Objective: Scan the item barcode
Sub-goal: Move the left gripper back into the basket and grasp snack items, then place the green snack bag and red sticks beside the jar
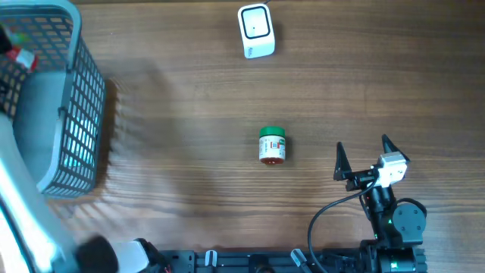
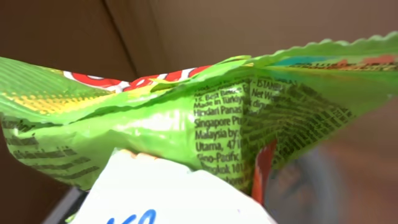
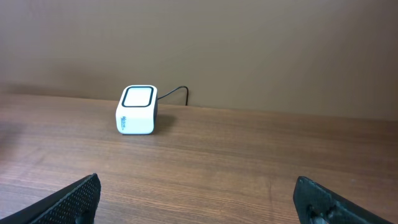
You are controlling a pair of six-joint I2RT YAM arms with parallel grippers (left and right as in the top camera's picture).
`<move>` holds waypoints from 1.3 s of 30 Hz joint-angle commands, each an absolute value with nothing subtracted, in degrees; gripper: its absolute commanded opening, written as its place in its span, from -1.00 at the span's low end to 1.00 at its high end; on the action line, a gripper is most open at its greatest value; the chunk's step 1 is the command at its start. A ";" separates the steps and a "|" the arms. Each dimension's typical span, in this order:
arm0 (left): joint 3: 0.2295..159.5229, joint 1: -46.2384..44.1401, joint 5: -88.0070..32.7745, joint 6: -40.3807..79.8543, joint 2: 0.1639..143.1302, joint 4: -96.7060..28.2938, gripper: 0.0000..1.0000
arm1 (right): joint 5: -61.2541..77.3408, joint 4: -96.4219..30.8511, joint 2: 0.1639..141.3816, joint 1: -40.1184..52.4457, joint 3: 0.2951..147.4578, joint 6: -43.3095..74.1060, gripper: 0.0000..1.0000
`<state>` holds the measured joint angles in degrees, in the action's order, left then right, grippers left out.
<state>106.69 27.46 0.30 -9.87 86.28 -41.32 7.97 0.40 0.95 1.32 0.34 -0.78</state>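
The robot's left gripper holds the green snack packet bunched point(image 2: 158, 158) against the white packet, so the robot should put both down beside the jar before it scans a barcode.
A crumpled green snack packet point(image 2: 155, 118) with small printed text fills the left wrist view, very close to the camera. A white packet with blue lettering point(image 2: 168, 193) covers the spot where my left fingers would show, so the left jaws are hidden. In the overhead view my left arm point(image 1: 23, 220) is raised high by the grey mesh basket point(image 1: 85, 98) at the far left. The white barcode scanner point(image 1: 255, 30) point(image 3: 137, 110) stands at the back of the table. My right gripper point(image 1: 362, 144) point(image 3: 196, 186) stands open over bare wood at the front right, holding nothing.
A small jar with a green lid and a red and white label point(image 1: 272, 145) lies mid-table, left of the right gripper. My left gripper holds the green snack packet and other items, one of them red and white point(image 1: 23, 57). The scanner's cable point(image 3: 177, 92) runs behind it.
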 commanded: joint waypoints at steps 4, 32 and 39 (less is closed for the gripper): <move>107.31 11.62 -2.57 9.19 75.81 -58.04 -0.92 | 8.88 0.62 0.80 1.10 0.30 -1.39 0.99; 73.21 -35.59 -4.03 26.24 111.72 -50.13 -0.91 | 8.88 0.62 0.80 1.10 0.30 -1.39 0.99; 73.21 -35.48 -4.05 26.20 111.79 -49.65 0.17 | 8.88 0.62 0.80 1.10 0.30 -1.37 1.00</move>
